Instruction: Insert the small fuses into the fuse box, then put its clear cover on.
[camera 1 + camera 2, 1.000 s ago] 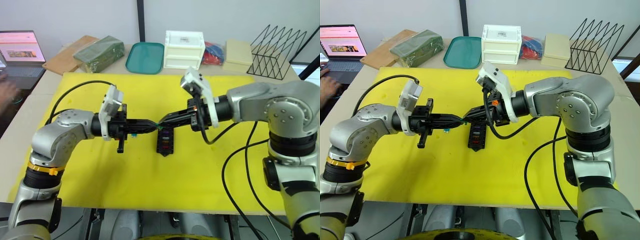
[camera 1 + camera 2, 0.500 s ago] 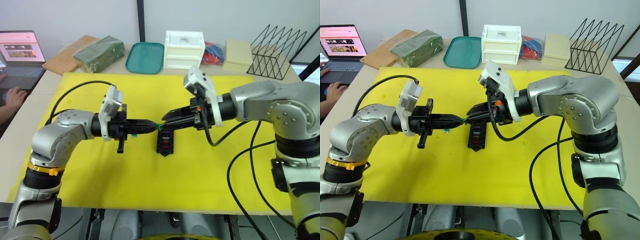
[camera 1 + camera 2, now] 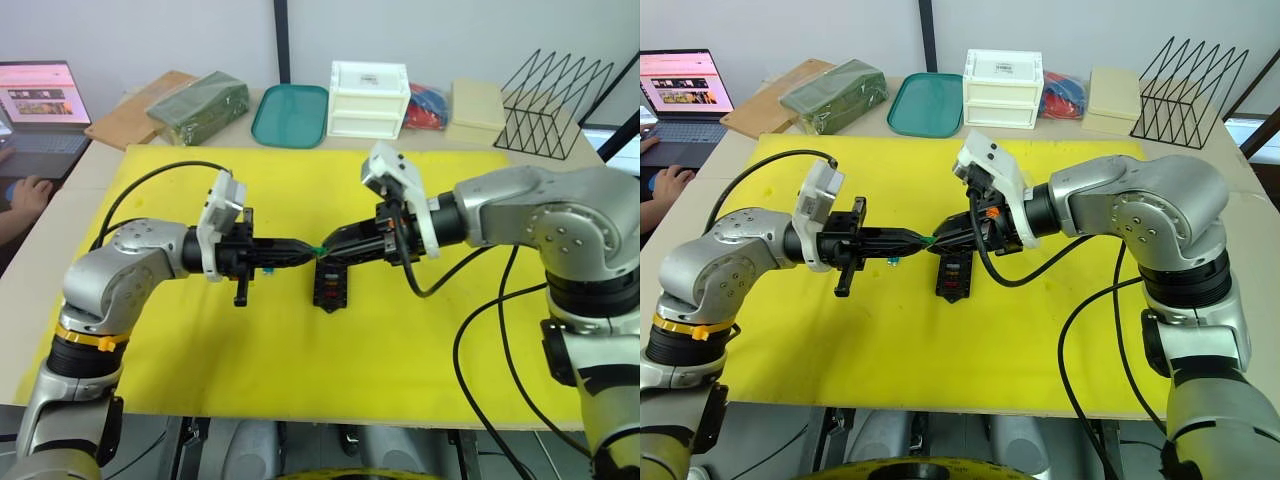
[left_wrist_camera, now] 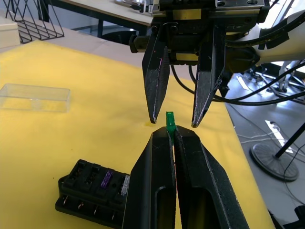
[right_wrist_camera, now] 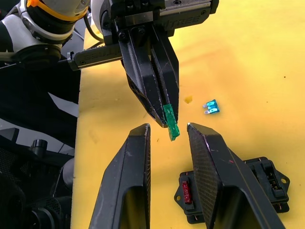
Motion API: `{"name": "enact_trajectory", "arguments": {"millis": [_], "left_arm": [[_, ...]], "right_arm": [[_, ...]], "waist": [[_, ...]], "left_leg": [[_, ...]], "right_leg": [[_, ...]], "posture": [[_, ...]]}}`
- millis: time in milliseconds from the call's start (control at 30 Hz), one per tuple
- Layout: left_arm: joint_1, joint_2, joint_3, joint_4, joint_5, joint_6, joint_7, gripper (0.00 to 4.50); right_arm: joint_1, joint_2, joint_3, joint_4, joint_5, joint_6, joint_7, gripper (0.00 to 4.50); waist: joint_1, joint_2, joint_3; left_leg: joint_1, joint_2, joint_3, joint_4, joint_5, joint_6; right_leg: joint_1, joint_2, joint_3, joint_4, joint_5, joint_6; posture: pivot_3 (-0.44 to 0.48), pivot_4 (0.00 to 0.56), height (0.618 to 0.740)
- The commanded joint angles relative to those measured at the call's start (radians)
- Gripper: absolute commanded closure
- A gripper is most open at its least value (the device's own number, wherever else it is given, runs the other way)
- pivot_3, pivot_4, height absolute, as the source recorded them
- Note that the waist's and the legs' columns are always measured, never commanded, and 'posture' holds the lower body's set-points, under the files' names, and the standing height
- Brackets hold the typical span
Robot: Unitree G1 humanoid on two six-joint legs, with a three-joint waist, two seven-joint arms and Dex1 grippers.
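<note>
The red fuse (image 5: 186,192) is standing in its slot with its top in view, so the green fuse (image 3: 320,251) should stay seated the same way when the robot pushes it in.
The black fuse box (image 3: 330,285) lies mid-mat, holding a purple fuse (image 4: 106,179) and a red fuse (image 5: 186,192). Just above it my left gripper (image 3: 310,251) is shut on a green fuse (image 4: 169,121), which sticks out past its tips. My right gripper (image 5: 167,128) faces it, open, with one fingertip on each side of the green fuse and not touching it. A teal fuse (image 5: 210,107) lies loose on the mat near the box. The clear cover (image 4: 34,97) rests flat on the mat beyond the box.
A yellow mat (image 3: 300,360) covers the table. Along the far edge stand a teal tray (image 3: 290,115), a white drawer box (image 3: 368,98), a black wire rack (image 3: 555,105) and a green bundle (image 3: 198,105). A laptop (image 3: 35,100) and a person's hand (image 3: 30,190) are at far left.
My right gripper, which was shut, has opened so its fingers flank the green fuse. The left arm has stayed put.
</note>
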Motion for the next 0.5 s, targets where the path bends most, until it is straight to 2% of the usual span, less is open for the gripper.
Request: {"name": "enact_trajectory", "arguments": {"millis": [33,100,133,200,267,500], "left_arm": [[-0.005,0.012,0.026,-0.027,-0.01,-0.018,0.002,4.5],[-0.006,0.012,0.025,-0.027,-0.01,-0.019,0.003,4.5],[-0.006,0.012,0.025,-0.027,-0.01,-0.019,0.003,4.5],[-0.005,0.011,0.025,-0.027,-0.009,-0.02,0.004,4.5],[-0.005,0.011,0.025,-0.027,-0.007,-0.022,0.005,4.5],[-0.006,0.016,0.021,-0.023,-0.007,-0.019,0.008,4.5]], "right_arm": [[-0.003,0.006,-0.014,-0.007,0.001,-0.016,0.001,3.2],[-0.004,0.007,-0.015,-0.006,0.002,-0.017,0.0,3.2],[-0.004,0.008,-0.015,-0.006,0.002,-0.017,0.0,3.38],[-0.004,0.009,-0.016,-0.006,0.002,-0.019,0.0,3.8],[-0.004,0.011,-0.017,-0.006,0.002,-0.019,0.0,4.46],[-0.01,0.017,-0.011,-0.004,-0.001,-0.022,-0.002,4.49]], "waist": [[0.0,0.0,0.0],[0.0,0.0,0.0],[0.0,0.0,0.0],[0.0,0.0,0.0],[0.0,0.0,0.0],[0.0,0.0,0.0]], "left_leg": [[0.0,0.0,0.0,0.0,0.0,0.0],[0.0,0.0,0.0,0.0,0.0,0.0],[0.0,0.0,0.0,0.0,0.0,0.0],[0.0,0.0,0.0,0.0,0.0,0.0],[0.0,0.0,0.0,0.0,0.0,0.0],[0.0,0.0,0.0,0.0,0.0,0.0]], "right_leg": [[0.0,0.0,0.0,0.0,0.0,0.0],[0.0,0.0,0.0,0.0,0.0,0.0],[0.0,0.0,0.0,0.0,0.0,0.0],[0.0,0.0,0.0,0.0,0.0,0.0],[0.0,0.0,0.0,0.0,0.0,0.0],[0.0,0.0,0.0,0.0,0.0,0.0]], "posture": [[0.0,0.15,0.74],[0.0,0.15,0.74],[0.0,0.15,0.74],[0.0,0.15,0.74],[0.0,0.15,0.74],[0.0,0.15,0.74]]}}
